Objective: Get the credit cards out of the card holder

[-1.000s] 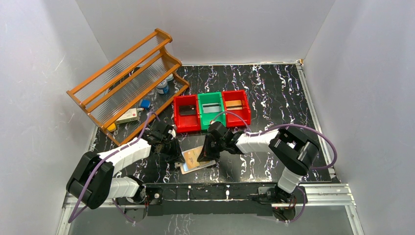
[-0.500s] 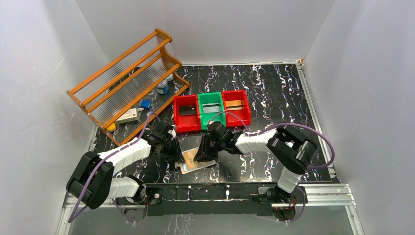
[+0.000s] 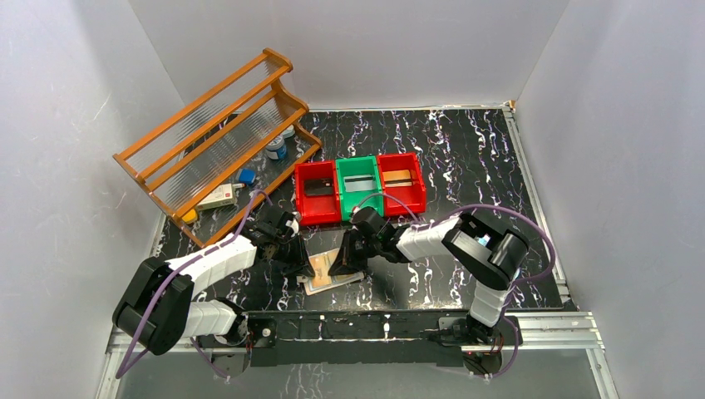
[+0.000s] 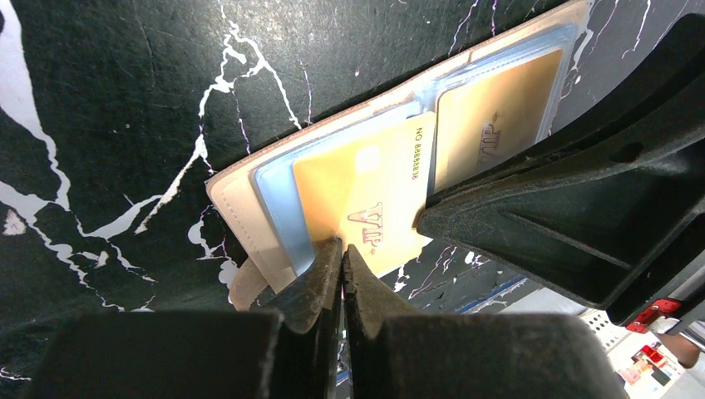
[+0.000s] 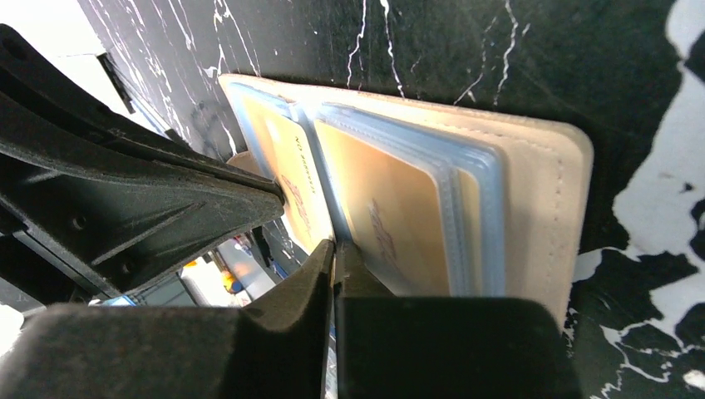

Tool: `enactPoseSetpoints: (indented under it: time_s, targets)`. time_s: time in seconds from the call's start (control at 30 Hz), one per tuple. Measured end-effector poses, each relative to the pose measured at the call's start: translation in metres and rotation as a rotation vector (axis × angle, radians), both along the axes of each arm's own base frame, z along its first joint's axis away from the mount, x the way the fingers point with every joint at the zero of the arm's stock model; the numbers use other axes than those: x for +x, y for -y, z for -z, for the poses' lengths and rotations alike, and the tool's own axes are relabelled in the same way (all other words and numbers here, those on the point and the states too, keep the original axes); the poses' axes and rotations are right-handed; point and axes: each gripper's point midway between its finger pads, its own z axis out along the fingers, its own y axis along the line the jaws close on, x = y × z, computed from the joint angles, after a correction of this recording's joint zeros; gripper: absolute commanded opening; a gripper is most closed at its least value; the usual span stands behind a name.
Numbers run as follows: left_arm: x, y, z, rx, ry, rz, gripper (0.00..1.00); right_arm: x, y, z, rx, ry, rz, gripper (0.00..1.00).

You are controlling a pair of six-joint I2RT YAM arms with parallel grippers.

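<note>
My right gripper should open and pinch the protruding edge deeper before it pulls, because its closed fingers touch only the rim of the orange-gold card.
The tan card holder lies open on the table near the front edge, between both grippers. My left gripper is shut on the lower edge of a gold card that sticks halfway out of a pale blue sleeve. A second gold card sits inside the neighbouring sleeve. My right gripper is shut on the edge of the same gold card as my left gripper, beside the second gold card. From above, the left gripper and right gripper face each other across the holder.
Behind the holder stand a red bin with a dark card, a green bin with a grey card and a red bin with an orange card. A wooden rack with small items beneath it lies at the back left.
My right gripper has shifted slightly left on the holder and its arm's elbow has swung inward. The holder has turned a little. The left arm has barely moved.
</note>
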Motion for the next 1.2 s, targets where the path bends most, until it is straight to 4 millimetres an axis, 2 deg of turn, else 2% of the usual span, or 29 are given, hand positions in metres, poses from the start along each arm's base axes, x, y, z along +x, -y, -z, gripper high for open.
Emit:
enactPoseSetpoints:
  time_s: [0.23, 0.63, 0.77, 1.1, 1.2]
  targets:
    - [0.0, 0.0, 0.0, 0.0, 0.0, 0.0, 0.02, 0.002, 0.001, 0.0, -0.001, 0.009, 0.014, 0.0]
    - [-0.001, 0.0, 0.0, 0.0, 0.0, 0.003, 0.11, 0.004, 0.017, -0.006, -0.027, 0.039, 0.058, 0.01]
    - [-0.001, 0.001, 0.0, -0.006, 0.001, 0.013, 0.12, 0.004, 0.019, -0.004, -0.036, 0.04, 0.063, 0.04]
    - [-0.006, 0.013, 0.003, -0.032, -0.032, 0.07, 0.09, 0.004, 0.017, -0.006, -0.02, 0.036, 0.07, 0.21]
    - [-0.006, 0.014, 0.004, -0.032, -0.034, 0.075, 0.08, 0.004, 0.017, -0.006, -0.01, 0.022, 0.077, 0.23]
